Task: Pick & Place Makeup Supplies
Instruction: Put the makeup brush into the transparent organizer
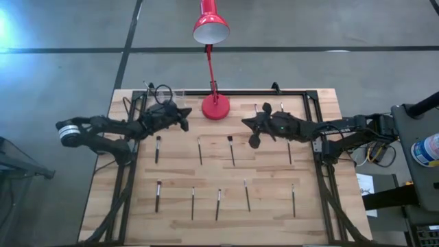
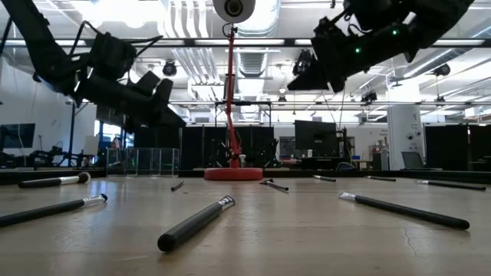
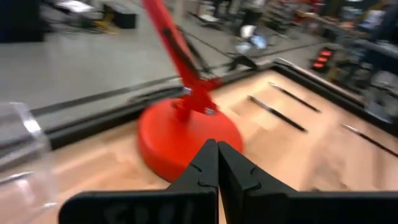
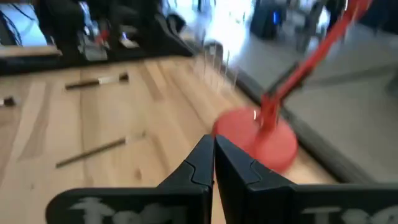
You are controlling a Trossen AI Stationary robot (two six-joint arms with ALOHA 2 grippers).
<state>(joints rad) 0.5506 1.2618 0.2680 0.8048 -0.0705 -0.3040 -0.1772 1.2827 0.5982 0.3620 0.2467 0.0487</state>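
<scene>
The robot's right gripper is empty and the two back brushes [image 1: 282,107] lie well apart, so it should continue to head toward them until its fingers open above one of them.
The makeup supplies are several thin dark brushes lying flat on the wooden table, in a far row [image 1: 199,149] and a near row [image 1: 219,204]; two more [image 1: 281,106] lie at the back right. In the low view one brush [image 2: 196,222] lies closest. My left gripper [image 1: 186,113] hovers shut above the table's far left part, pointing at the red lamp's base [image 3: 186,134]; nothing is between its fingers [image 3: 211,146]. My right gripper [image 1: 245,122] hovers shut right of the lamp base [image 4: 258,137], also holding nothing [image 4: 210,140].
The red desk lamp [image 1: 215,106] stands at the table's far middle, between the two grippers, its shade [image 1: 210,29] reaching beyond the far edge. A clear container [image 3: 18,155] stands at the far left by the dark frame [image 1: 310,92] round the table.
</scene>
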